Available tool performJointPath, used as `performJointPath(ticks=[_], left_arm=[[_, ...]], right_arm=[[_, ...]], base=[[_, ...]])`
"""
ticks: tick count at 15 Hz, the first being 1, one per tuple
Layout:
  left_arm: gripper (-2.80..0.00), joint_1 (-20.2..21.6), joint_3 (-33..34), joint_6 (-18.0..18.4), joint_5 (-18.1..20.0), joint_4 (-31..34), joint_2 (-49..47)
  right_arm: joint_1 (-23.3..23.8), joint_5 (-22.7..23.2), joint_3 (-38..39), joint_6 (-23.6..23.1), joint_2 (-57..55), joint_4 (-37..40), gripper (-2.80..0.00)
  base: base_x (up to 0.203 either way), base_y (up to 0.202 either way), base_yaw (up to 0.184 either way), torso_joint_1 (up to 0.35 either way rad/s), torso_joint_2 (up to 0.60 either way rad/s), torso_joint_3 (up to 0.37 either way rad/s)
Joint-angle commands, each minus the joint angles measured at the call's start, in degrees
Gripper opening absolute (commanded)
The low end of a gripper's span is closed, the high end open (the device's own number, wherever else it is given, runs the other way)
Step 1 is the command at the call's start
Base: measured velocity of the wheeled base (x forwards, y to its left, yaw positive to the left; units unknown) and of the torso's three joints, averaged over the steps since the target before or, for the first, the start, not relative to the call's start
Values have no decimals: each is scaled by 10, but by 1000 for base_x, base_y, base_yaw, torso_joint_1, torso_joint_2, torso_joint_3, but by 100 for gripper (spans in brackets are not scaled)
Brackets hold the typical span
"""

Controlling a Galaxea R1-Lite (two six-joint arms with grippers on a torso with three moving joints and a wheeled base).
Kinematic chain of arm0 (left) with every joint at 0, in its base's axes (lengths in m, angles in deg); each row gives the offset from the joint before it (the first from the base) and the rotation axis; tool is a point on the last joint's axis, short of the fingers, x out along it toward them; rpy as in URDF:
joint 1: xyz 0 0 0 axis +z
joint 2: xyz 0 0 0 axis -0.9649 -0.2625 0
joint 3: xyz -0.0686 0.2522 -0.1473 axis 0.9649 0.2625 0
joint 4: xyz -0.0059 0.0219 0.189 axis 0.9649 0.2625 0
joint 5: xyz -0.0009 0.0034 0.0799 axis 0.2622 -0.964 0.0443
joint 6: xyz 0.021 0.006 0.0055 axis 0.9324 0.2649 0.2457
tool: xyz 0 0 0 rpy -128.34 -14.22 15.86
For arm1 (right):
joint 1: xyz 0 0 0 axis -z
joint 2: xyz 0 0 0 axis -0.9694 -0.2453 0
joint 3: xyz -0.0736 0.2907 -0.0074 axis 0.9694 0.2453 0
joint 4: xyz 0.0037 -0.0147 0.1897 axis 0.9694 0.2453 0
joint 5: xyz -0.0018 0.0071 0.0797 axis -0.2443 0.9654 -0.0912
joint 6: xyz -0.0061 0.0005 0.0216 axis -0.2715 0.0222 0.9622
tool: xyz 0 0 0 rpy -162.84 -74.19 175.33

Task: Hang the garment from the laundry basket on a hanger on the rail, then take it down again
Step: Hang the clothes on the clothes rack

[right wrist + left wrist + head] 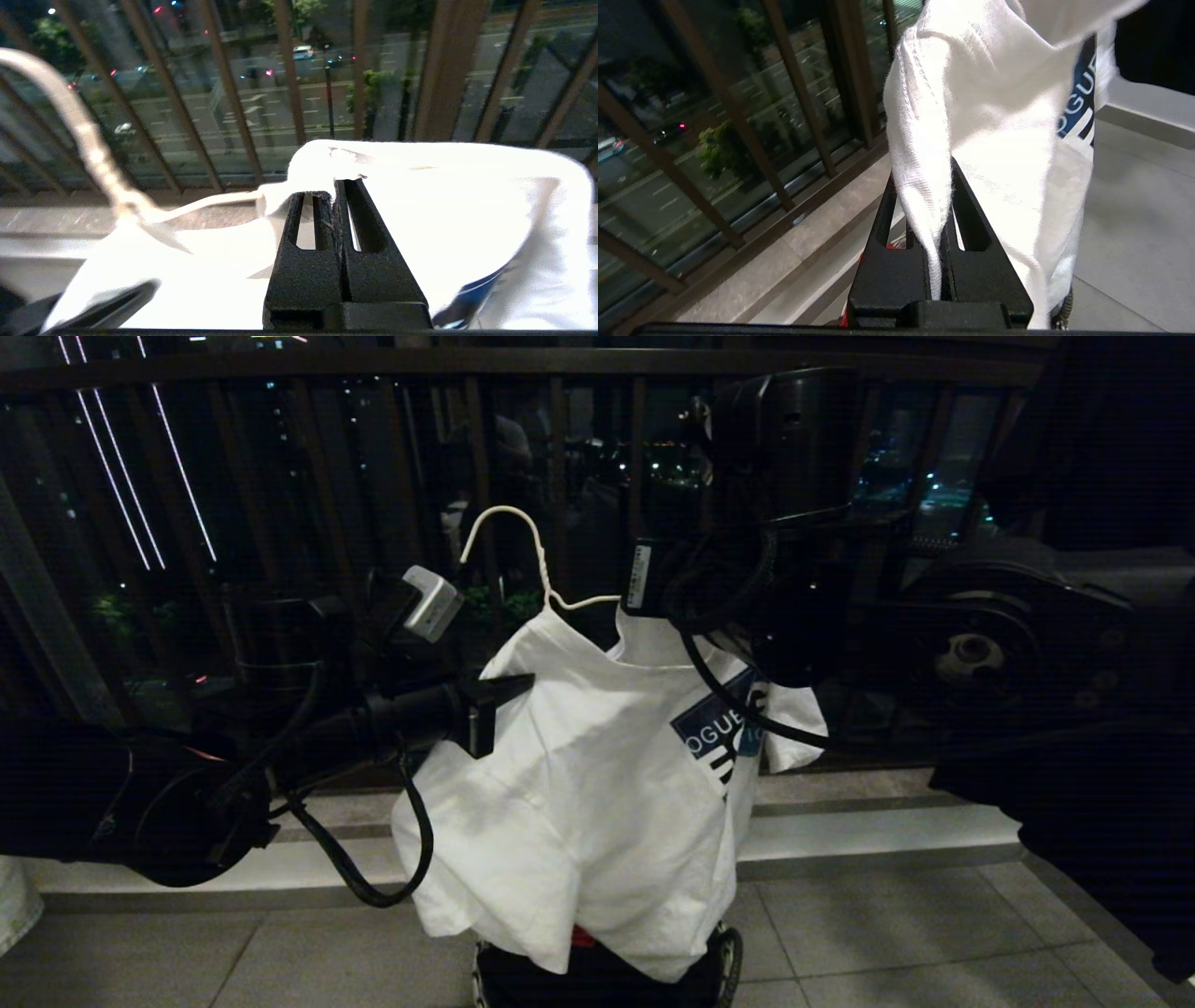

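I should pull the garment's shoulder (431, 162) away from the hanger's hook with my right gripper to spread it along the hanger's arm, because the garment's collar (634, 638) is bunched up close to the hook.
The garment (579, 784), a white T-shirt with a blue-and-black logo (719, 723), hangs in mid-air on the cream wire hanger (537, 551), whose hook points up and free. My left gripper (518, 683) is shut on a fold at the shirt's left shoulder, and the same grip on the garment (999, 140) shows at the left gripper (924, 179) in the left wrist view. My right gripper (334, 184) is shut on the garment (444, 210) at its collar edge, beside the hanger (93, 149). The laundry basket (597, 980) sits dark below the hem. The rail is out of view.
Dark balcony railing bars (280, 476) stand close behind the shirt. A pale stone ledge (840, 840) runs along their foot, with tiled floor (934, 933) in front. My right arm's bulky wrist (775, 457) covers the shirt's right shoulder in the head view.
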Motion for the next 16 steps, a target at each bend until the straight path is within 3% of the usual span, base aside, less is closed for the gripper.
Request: performJointPath(ticks=[1, 6, 12, 16], left_arm=[[-280, -9, -1, 1, -3, -3, -10], [-280, -9, 0, 2, -11, -3, -9], [-280, -9, 9, 3, -16, -3, 20], [-280, -9, 11, 6, -17, -3, 27]], right_arm=[[-14, -2, -13, 1, -9, -1, -280], [-9, -27, -48, 0, -18, -1, -280], [98, -28, -60, -31, -15, -4, -280], [125, -28, -52, -54, -17, -1, -280]], base=[[0, 0, 0, 0, 0, 0], [0, 0, 0, 0, 0, 0], [0, 0, 0, 0, 0, 0], [0, 0, 0, 0, 0, 0]])
